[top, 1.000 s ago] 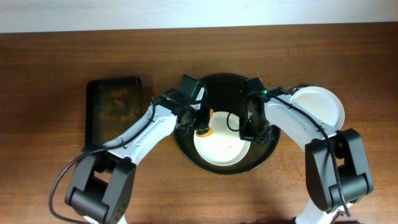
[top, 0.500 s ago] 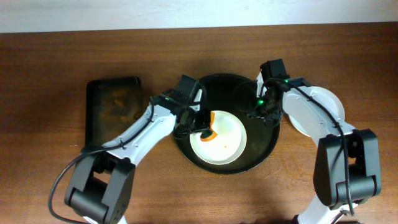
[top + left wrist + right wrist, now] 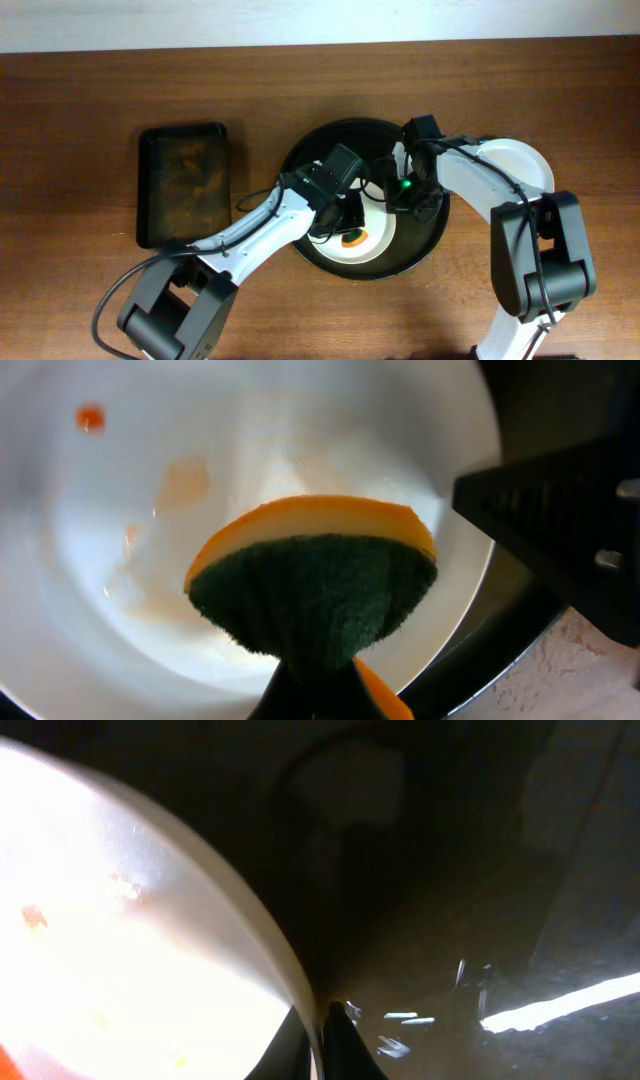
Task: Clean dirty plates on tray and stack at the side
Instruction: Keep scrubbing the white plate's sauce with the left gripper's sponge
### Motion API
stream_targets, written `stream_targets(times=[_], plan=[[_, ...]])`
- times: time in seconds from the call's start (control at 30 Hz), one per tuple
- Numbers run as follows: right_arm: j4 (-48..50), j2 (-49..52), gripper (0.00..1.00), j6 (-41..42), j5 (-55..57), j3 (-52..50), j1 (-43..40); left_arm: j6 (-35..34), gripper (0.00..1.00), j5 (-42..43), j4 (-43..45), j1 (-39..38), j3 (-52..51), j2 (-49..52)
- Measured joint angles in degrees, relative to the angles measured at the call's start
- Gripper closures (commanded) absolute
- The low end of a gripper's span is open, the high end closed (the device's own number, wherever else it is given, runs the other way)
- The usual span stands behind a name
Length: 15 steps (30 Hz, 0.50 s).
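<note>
The red spot (image 3: 90, 417) is on the plate, clear of the sponge. Next, my left gripper wipes the sponge back across the smears (image 3: 184, 485) before my right gripper stacks the plate.
A white plate (image 3: 385, 238) with faint orange-red smears lies in the round black tray (image 3: 345, 140). My left gripper (image 3: 348, 230) is shut on an orange and green sponge (image 3: 354, 239) pressed on the plate's middle. In the left wrist view the sponge (image 3: 315, 575) covers only part of the plate (image 3: 200, 460), with a red spot at upper left. My right gripper (image 3: 399, 198) is shut on the plate's far right rim. In the right wrist view its fingers (image 3: 345, 1045) pinch the white rim (image 3: 280, 970) over the tray floor (image 3: 430, 920). A second white plate (image 3: 520, 165) lies right of the tray.
A smaller dark rectangular tray (image 3: 183, 183) lies on the wooden table at the left. The right arm crosses over the second plate. Both arms meet over the round tray.
My left gripper has moved the sponge from the plate's left rim to its middle. My right gripper has come back from the tray's far right edge and shut on the plate's rim.
</note>
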Motion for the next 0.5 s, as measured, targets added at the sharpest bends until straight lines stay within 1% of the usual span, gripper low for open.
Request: stream_targets(times=[0.13,0.27,0.37,0.5], plan=[[-1.4,0.0,0.96,2.1,-0.2,0.0,0.1,-2.1,1.0,0.2,5.4,0.0,-4.6,0.0],[-3.9,0.0,0.96,7.1,-0.2,0.0,0.1,-2.2,1.0,0.4,8.2,-1.6,-4.8,0.0],[-6.2,0.0,0.96,8.3,-0.2,0.0,0.1,-2.3,1.0,0.4,9.8,-2.4,-4.8,0.2],[-6.6,0.0,0.96,8.8,-0.2,0.0,0.1,-3.8,1.0,1.6,14.4,-2.4,-4.9,5.0]])
